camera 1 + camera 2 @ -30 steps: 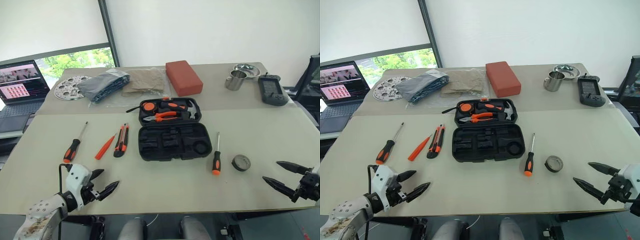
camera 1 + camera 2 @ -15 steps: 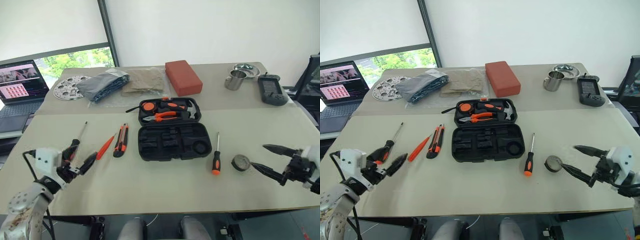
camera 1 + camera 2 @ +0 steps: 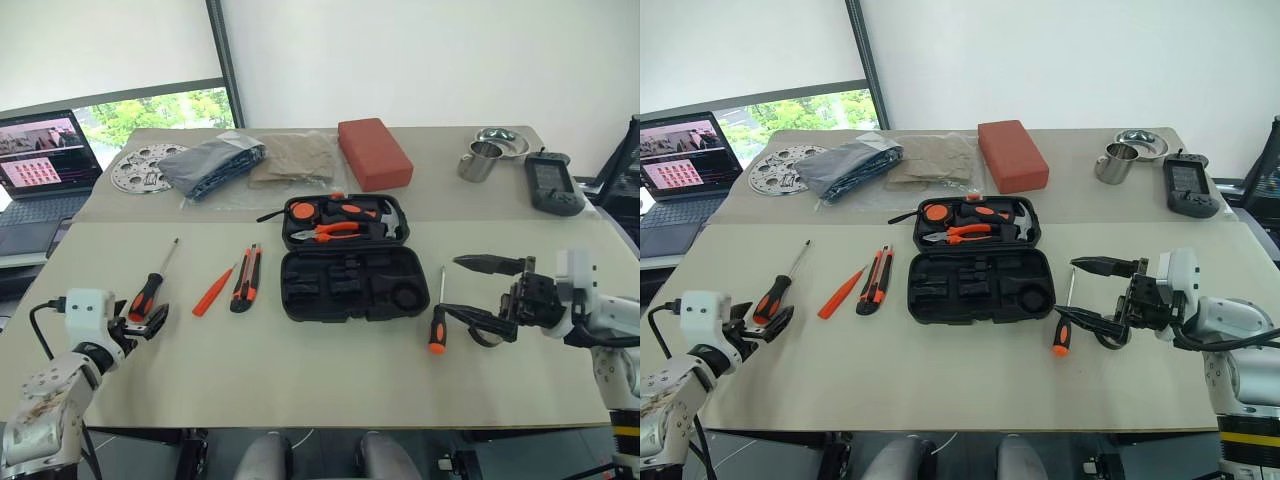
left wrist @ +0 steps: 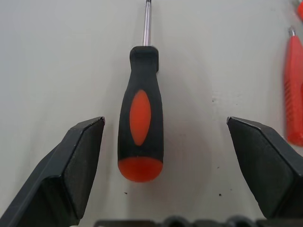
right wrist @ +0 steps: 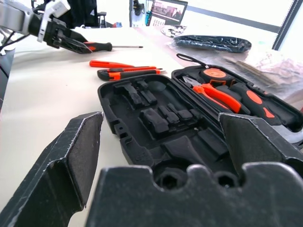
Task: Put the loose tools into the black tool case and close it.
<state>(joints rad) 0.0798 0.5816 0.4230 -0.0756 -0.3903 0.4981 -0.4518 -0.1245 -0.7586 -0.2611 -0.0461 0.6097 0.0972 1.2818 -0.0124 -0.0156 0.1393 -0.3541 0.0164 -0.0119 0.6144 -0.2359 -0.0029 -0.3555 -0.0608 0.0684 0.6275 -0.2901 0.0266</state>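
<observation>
The near half's moulded slots (image 3: 345, 273) are empty, so the screwdriver (image 3: 146, 297) should lie lengthwise along the case's hinge when I lower it there.
The black tool case (image 3: 345, 285) lies open mid-table, with pliers and other tools in its far half. To its left lie a screwdriver (image 3: 150, 290), a slim orange tool (image 3: 212, 293) and a utility knife (image 3: 246, 280). My left gripper (image 4: 164, 122) is open, and that screwdriver's handle (image 4: 140, 135) lies between its fingers without touching them. A second screwdriver (image 3: 438, 320) lies right of the case. My right gripper (image 3: 468, 292) hangs open just beside it, pointing at the case (image 5: 142, 142). The grey roll is mostly hidden behind its lower finger.
Along the far side of the table are a red block (image 3: 374, 153), a steel mug (image 3: 478, 160), a metal bowl (image 3: 500, 137), a handheld device (image 3: 553, 185), folded bags (image 3: 215, 160) and a perforated disc (image 3: 140, 167). A laptop (image 3: 45, 160) stands at the far left.
My left gripper went forward and left to the left screwdriver's handle. My right gripper rose and swung left, over to the right screwdriver and the roll. Both stayed open.
</observation>
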